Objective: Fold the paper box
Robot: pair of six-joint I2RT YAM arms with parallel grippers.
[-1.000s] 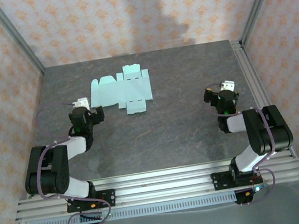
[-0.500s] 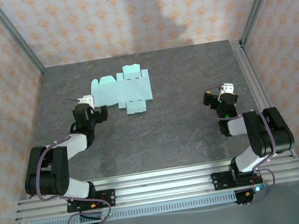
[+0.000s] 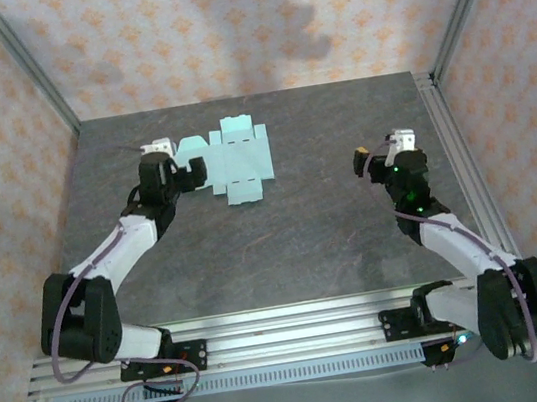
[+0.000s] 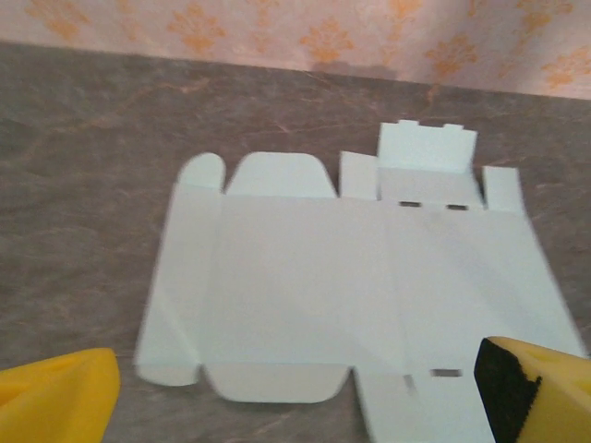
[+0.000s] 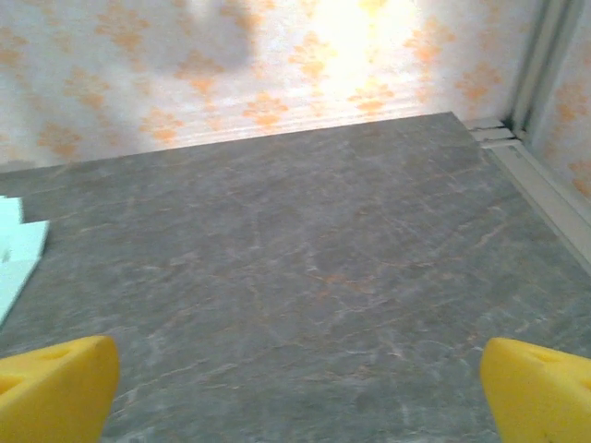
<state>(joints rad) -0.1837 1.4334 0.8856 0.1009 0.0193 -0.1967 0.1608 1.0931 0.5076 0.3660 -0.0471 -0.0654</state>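
The paper box (image 3: 240, 160) is far back, away from the robot's right gripper, so both grippers should slide the paper box to the middle (image 3: 291, 213) before the robot folds it.
The paper box (image 3: 230, 161) lies flat and unfolded on the dark table (image 3: 293, 228), a pale mint-blue die-cut sheet with flaps and tabs, at the back left of centre. My left gripper (image 3: 186, 172) hovers at the sheet's left edge, open. In the left wrist view the sheet (image 4: 351, 286) spreads out just ahead of the open gripper (image 4: 305, 397), whose yellow fingertips (image 4: 65, 392) hold nothing. My right gripper (image 3: 376, 161) is open over bare table to the right of the sheet. A corner of the sheet (image 5: 17, 254) shows at the left edge of the right wrist view, far from that gripper (image 5: 295, 392).
Patterned walls close the table at the back and sides, with metal posts (image 3: 466, 0) at the corners. A metal rail (image 3: 452, 143) runs along the right edge, seen as the rail (image 5: 540, 180) in the right wrist view. Bare tabletop lies between the arms.
The left arm has stretched forward and right until its gripper reached the sheet's left edge. The right arm has extended forward and slightly left. The sheet has not moved.
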